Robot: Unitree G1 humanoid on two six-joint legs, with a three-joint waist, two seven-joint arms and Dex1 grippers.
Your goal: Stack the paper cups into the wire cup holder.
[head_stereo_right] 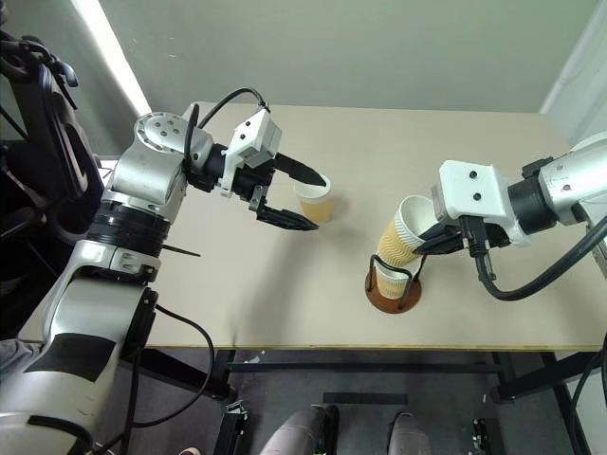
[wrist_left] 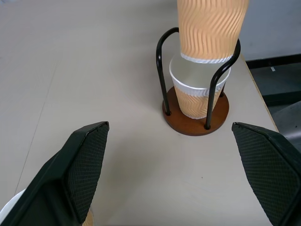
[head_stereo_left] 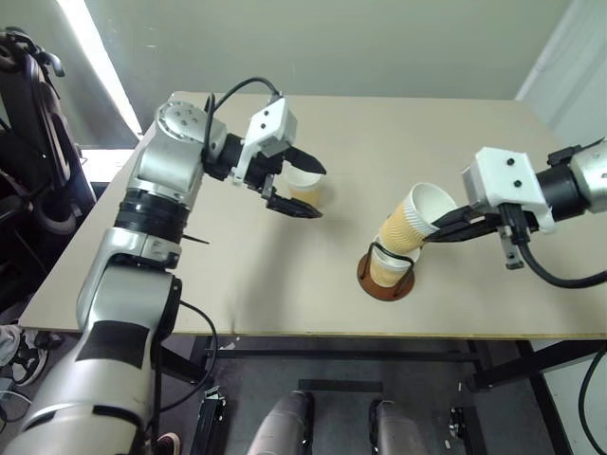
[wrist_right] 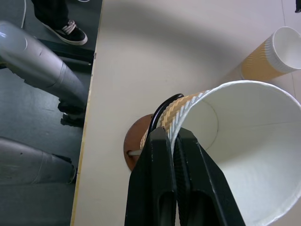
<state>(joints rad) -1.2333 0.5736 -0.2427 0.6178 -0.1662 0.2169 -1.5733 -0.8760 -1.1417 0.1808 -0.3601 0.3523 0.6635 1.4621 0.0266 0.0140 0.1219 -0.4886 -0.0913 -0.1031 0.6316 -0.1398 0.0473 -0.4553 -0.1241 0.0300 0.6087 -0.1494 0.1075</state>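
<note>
I expect the paper cup under my left gripper to nest deep when I lower it in, with the cups' rims close together, because the paper cups taper downward.
The wire cup holder, black wire loops on a round brown base, stands near the table's front edge with one paper cup seated in it. My right gripper is shut on the rim of a second paper cup. This cup is tilted, and its bottom is just above the cup in the holder. A third paper cup stands upright to the left. My left gripper hovers open just over that cup, which lies under one finger rather than between the two.
The tan table has bare room in front of and behind the cups. Its front edge runs close to the holder. Dark equipment stands off the table's left side.
</note>
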